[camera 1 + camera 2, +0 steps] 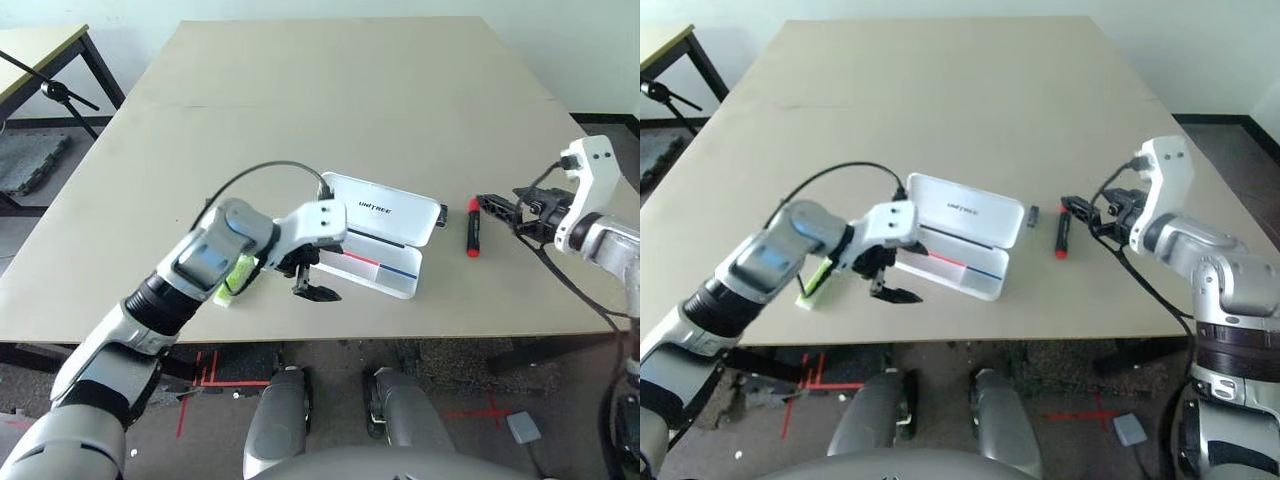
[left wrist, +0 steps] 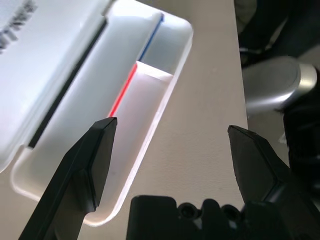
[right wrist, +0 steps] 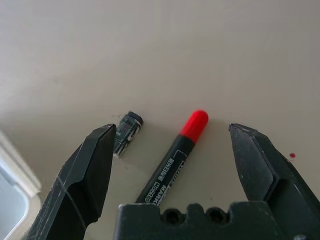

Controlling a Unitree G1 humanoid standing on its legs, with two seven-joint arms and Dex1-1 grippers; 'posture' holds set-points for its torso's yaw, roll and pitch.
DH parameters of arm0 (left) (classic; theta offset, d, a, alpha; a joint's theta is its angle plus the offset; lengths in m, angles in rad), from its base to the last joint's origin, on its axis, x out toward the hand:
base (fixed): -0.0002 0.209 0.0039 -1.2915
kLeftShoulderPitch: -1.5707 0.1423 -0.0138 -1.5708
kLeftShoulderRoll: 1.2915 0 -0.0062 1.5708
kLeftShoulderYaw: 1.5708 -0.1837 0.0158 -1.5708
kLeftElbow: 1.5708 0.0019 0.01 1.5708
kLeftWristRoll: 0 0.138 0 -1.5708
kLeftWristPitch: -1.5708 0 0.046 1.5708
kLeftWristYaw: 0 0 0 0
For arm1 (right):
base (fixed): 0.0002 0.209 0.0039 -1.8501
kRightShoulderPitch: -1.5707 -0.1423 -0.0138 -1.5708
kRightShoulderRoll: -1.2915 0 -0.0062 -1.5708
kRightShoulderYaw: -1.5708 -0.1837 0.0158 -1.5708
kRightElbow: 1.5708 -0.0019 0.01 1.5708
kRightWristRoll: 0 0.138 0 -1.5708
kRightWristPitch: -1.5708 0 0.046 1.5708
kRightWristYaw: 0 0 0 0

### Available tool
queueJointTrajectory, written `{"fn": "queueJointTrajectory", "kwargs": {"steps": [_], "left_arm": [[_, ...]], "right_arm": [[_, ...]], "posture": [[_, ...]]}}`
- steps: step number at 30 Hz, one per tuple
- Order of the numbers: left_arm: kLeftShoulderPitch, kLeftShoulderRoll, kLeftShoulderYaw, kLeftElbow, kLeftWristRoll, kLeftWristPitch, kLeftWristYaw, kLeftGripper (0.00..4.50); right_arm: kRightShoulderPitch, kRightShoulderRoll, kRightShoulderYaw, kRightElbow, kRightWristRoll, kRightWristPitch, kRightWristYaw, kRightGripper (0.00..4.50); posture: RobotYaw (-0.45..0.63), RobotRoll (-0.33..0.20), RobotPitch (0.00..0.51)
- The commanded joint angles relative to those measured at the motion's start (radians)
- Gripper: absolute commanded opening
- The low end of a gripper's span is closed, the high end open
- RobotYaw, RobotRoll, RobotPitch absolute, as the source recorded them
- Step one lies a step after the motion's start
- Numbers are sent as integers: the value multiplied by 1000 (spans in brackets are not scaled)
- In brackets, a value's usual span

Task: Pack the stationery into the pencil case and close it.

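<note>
The red-and-black marker (image 1: 473,228) will lie flat inside when I lower it in, because the long compartment (image 1: 386,252) behind the stripes is longer than the marker.
The white pencil case (image 1: 385,208) lies open near the table's front edge, its lid tipped back and its tray (image 2: 150,100) showing a red and a blue stripe. My left gripper (image 1: 315,288) hangs open over the tray's left end with nothing between its fingers. A lime-green highlighter (image 1: 238,275) lies on the table left of the case, partly hidden under my left arm. Right of the case lie a red-and-black marker (image 1: 472,228) and a tiny dark cylinder (image 1: 444,212). My right gripper (image 3: 170,145) is open just above the marker (image 3: 175,160) and cylinder (image 3: 127,132).
The left gripper and the case tray sit close to the table's front edge (image 1: 400,335). A side table and a black stand (image 1: 60,92) are at the far left. The far half of the beige table (image 1: 340,100) is bare.
</note>
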Motion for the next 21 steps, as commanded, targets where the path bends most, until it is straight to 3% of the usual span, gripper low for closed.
{"fn": "queueJointTrajectory", "kwargs": {"steps": [1,7,21], "left_arm": [[12,17,7,-28,-16,21,8,4483],[21,18,3,-26,-16,25,24,4483],[40,-3,-19,8,-10,-15,37,4483]], "right_arm": [[-36,17,-15,12,-3,81,-60,4500],[-87,62,-40,49,-31,158,-175,4500],[-87,92,-70,55,-32,223,-225,4500]], "posture": [[175,0,118],[178,0,118],[169,0,114]]}}
